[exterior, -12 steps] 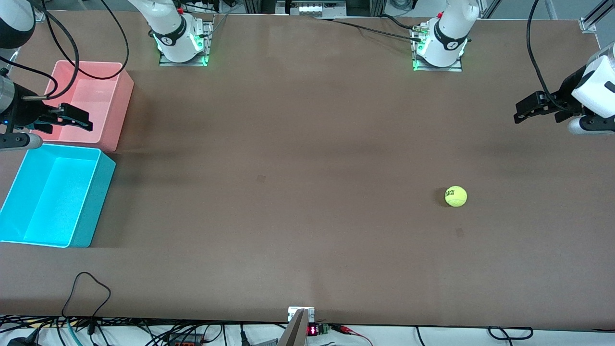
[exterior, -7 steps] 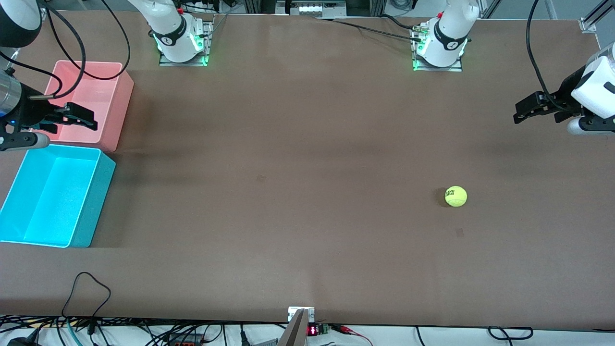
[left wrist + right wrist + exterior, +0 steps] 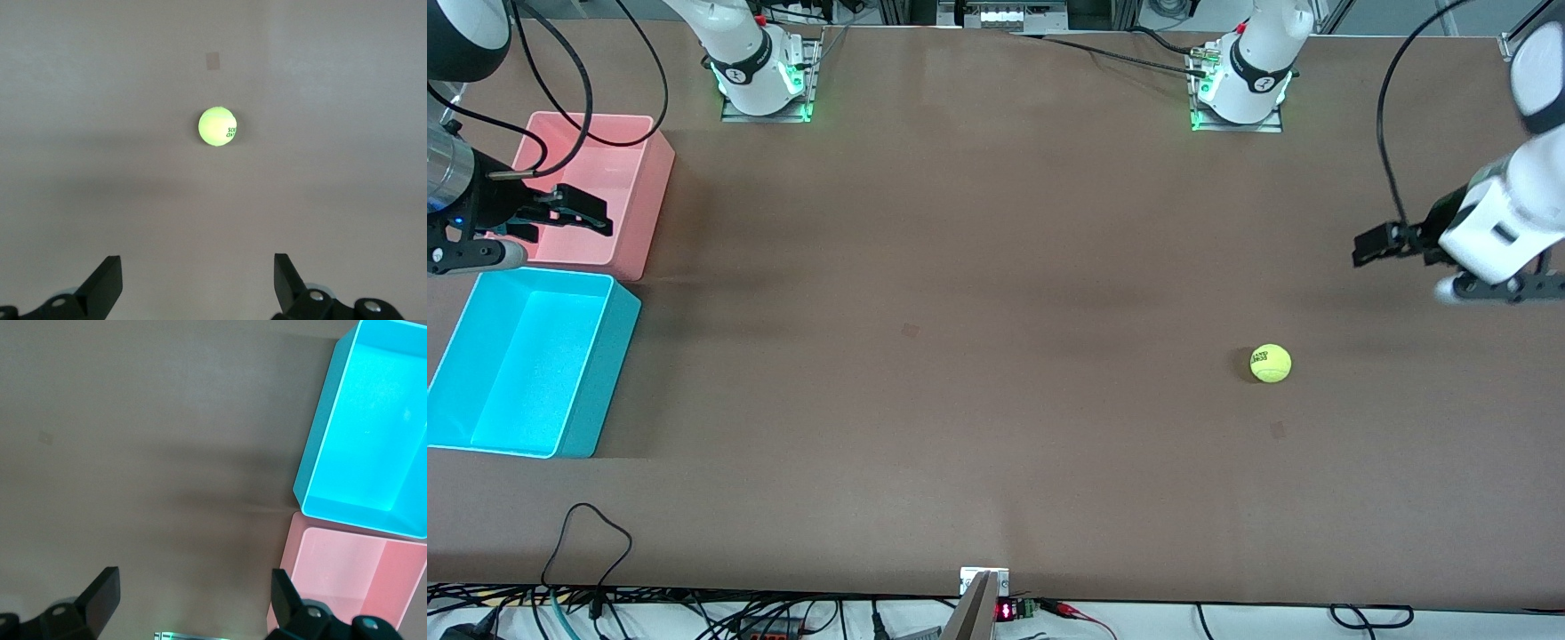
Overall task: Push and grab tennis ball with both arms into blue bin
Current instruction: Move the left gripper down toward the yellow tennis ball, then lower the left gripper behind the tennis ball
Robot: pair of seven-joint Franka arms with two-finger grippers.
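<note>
The tennis ball (image 3: 1271,363) should roll over to the blue bin's end when I push it with my left gripper, because the brown table (image 3: 960,331) between them is clear.
The tennis ball (image 3: 1270,363) lies on the brown table toward the left arm's end, and it also shows in the left wrist view (image 3: 217,127). My left gripper (image 3: 1371,246) hangs over bare table near that end, apart from the ball. In its wrist view the left gripper (image 3: 197,270) is open and empty. The blue bin (image 3: 601,373) stands empty at the right arm's end, and it also shows in the right wrist view (image 3: 373,420). My right gripper (image 3: 585,215) hovers over the pink bin, and in its wrist view it (image 3: 193,583) is open and empty.
A pink-red bin (image 3: 654,200) stands beside the blue bin, farther from the front camera, and it shows in the right wrist view (image 3: 347,577). The arm bases (image 3: 760,76) (image 3: 1240,84) sit at the table's back edge. A black cable loop (image 3: 587,533) lies near the front edge.
My left gripper has moved toward the ball and its arm has swung. My right gripper has shifted slightly over the pink bin. The ball has not moved.
</note>
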